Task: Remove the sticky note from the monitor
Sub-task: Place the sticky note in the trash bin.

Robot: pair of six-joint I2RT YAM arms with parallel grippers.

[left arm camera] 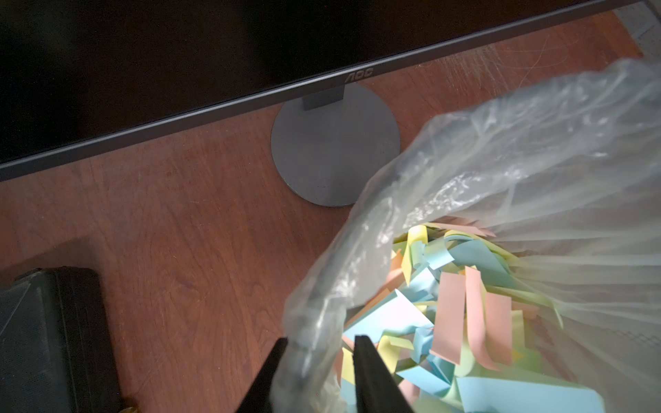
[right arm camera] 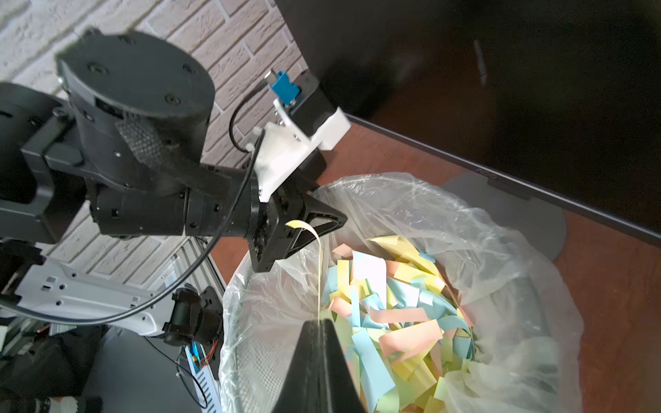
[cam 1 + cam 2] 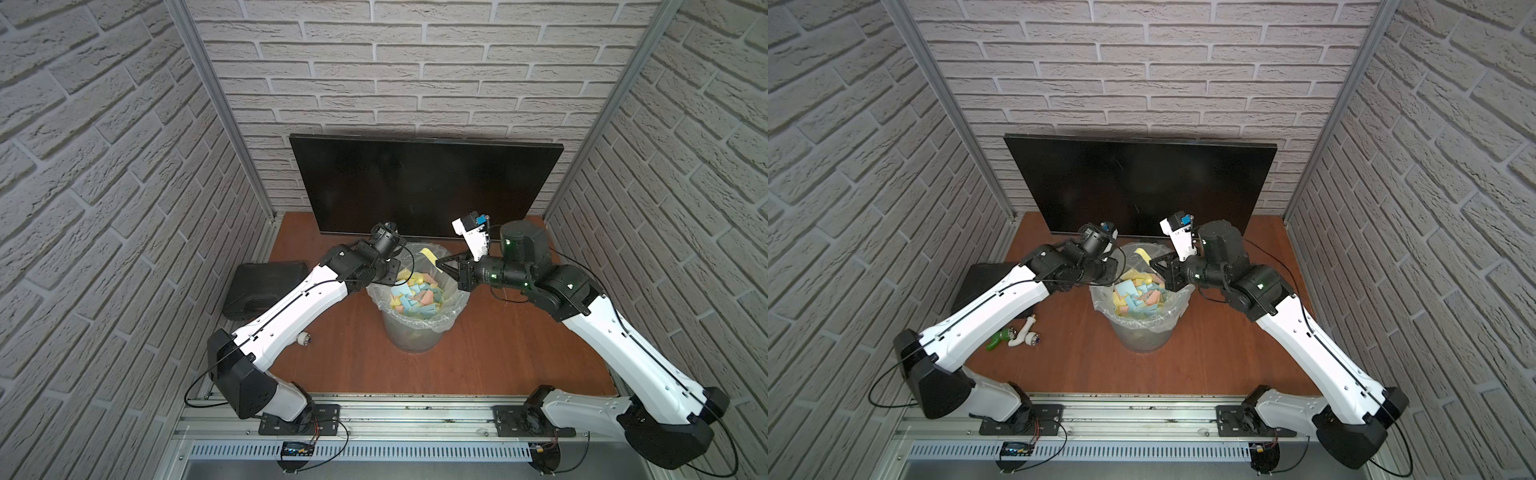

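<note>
The yellow sticky note (image 3: 429,256) is over the bin's opening with a clear way down, so my right gripper continues lowering it and lets go close above the coloured notes (image 3: 415,296).
The monitor (image 3: 424,183) (image 3: 1138,183) stands at the back of the table, its dark screen bare in both top views. My right gripper (image 2: 316,321) (image 3: 438,262) is shut on a yellow sticky note (image 2: 319,271) (image 3: 427,254) that curls up from its tips, above the bin (image 3: 409,336) (image 3: 1142,336). The bin is lined with clear plastic and holds several coloured notes. My left gripper (image 1: 322,341) (image 2: 341,218) is shut on the bin's rim and liner (image 1: 314,321) at its left side, one finger inside and one outside.
The monitor's round grey foot (image 1: 332,150) lies just behind the bin. A black plastic case (image 3: 262,291) lies at the table's left edge, and small white and green fittings (image 3: 1017,332) lie under my left arm. Brick walls close in three sides.
</note>
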